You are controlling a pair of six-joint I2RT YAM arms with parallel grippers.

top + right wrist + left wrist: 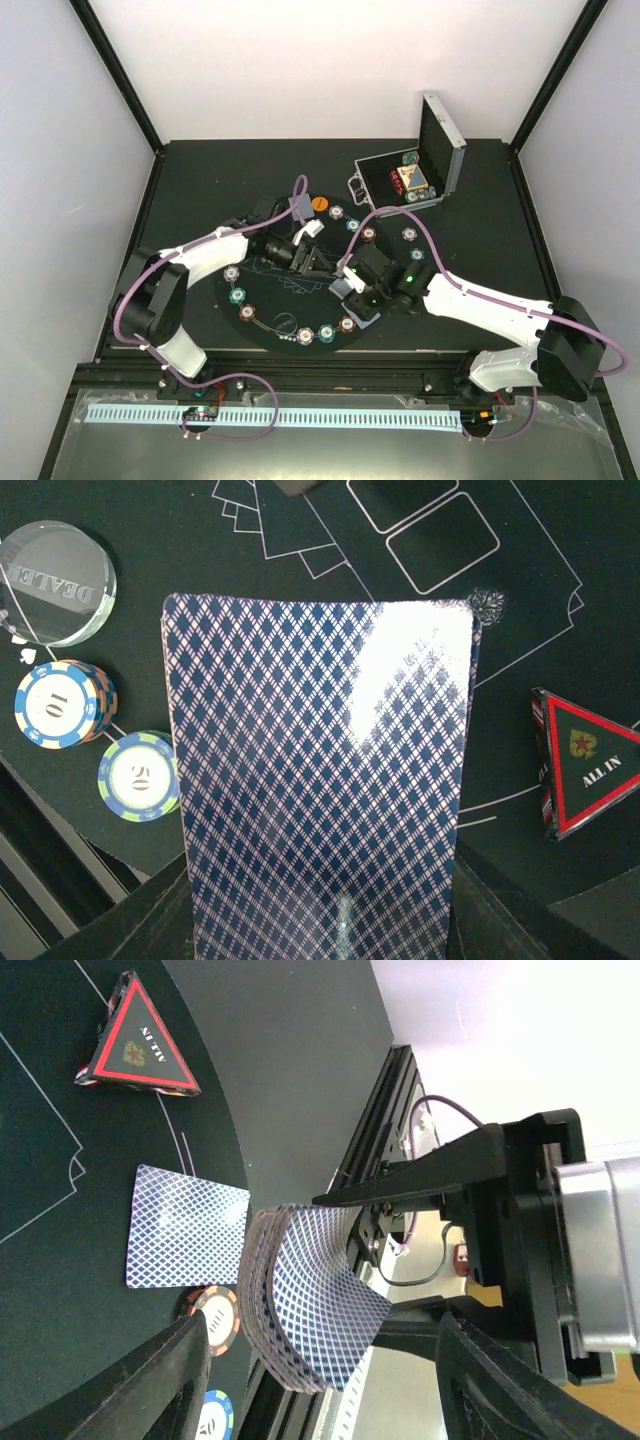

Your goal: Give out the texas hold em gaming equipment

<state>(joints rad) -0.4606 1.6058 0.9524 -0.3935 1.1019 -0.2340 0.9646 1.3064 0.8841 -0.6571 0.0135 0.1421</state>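
Note:
The deck's bowed free edge (268,1305) faces my left gripper's open fingers, so the gripper should keep going toward the deck (325,1295) until those fingers close on a card.
My right gripper (320,910) is shut on a deck of blue-diamond-backed playing cards (320,770) and holds it above the mat. In the left wrist view the deck (310,1300) is bowed and sits between the spread fingers of my open left gripper (320,1360), with a gap on each side. One card (185,1225) lies face down on the mat. The red triangle marker (140,1045) reading ALL IN lies beyond it; it also shows in the right wrist view (585,765). In the top view both grippers, left (312,262) and right (345,283), meet over the mat's middle.
The round black mat (262,290) has chips spaced round its rim. A clear dealer button (55,580), a chip stack marked 10 (60,705) and a chip marked 50 (140,775) lie near the deck. The open silver case (415,180) stands back right. An orange disc (319,204) lies near it.

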